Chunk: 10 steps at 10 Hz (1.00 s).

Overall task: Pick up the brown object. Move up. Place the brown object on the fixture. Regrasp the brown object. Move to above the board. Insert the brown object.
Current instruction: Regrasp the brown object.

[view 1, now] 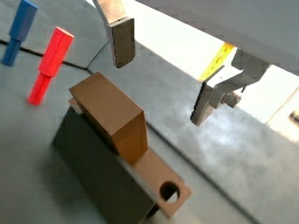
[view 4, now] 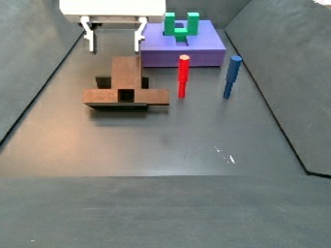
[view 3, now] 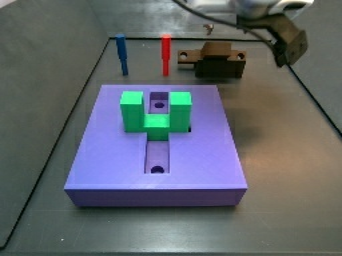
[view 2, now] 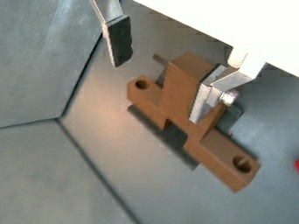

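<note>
The brown object's crossbar point(view 1: 158, 176) will sink lengthwise into the purple board's slot point(view 3: 158, 156) as I lower it, since the slot has end holes that match the crossbar.
The brown object point(view 4: 126, 77) is a T-shaped block with a hole at each end of its crossbar. It rests on the dark fixture point(view 1: 93, 162), and it shows in both wrist views point(view 1: 111, 109) point(view 2: 187, 105) and in a side view point(view 3: 218, 60). My gripper point(view 4: 115, 39) hangs just above and behind it, open and empty. In both wrist views the gripper point(view 1: 166, 72) point(view 2: 163, 68) has its two fingers point(view 1: 121, 44) point(view 2: 118, 39) spread wide apart with nothing between them. One finger is close beside the block's upright part.
A purple board point(view 3: 120, 150) carries a green U-shaped piece point(view 3: 154, 110) and has a slot point(view 3: 159, 150). A red peg point(view 4: 184, 76) and a blue peg point(view 4: 233, 76) stand in a row beside the fixture. Grey walls enclose the floor.
</note>
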Available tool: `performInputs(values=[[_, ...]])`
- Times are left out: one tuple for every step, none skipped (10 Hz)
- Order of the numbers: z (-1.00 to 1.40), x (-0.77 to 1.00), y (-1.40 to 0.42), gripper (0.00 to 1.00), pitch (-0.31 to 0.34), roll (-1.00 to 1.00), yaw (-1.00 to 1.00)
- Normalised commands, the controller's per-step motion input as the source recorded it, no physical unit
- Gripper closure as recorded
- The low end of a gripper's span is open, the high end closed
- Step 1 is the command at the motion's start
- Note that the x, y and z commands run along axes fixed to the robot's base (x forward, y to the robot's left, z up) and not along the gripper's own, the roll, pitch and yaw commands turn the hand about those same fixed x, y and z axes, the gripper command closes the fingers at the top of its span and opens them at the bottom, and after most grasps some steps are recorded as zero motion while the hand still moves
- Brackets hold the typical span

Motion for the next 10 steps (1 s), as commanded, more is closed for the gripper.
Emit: performInputs(values=[[0.00,0.00,-0.03,0.00,-0.126,0.53,0.11],[0.00,0.00,-0.10,0.00,-0.011,0.42,0.09],[-0.01,0.00,-0.11,0.00,0.000,0.24,0.01],[-0.05,-0.15,-0.03,0.00,-0.023,0.05,0.00],[0.00,-0.23,0.00,0.00,-0.083,-0.19,-0.06],[0.00,-0.12,0.00,0.00,-0.120,-0.55,-0.11],[0.15,-0.09,0.06,0.00,-0.163,-0.85,-0.14],[0.20,-0.09,0.06,0.00,-0.211,-0.99,-0.17],[0.07,-0.07,0.00,0.00,-0.231,-0.76,-0.12],[0.00,-0.09,0.00,0.00,-0.220,-0.61,-0.11]])
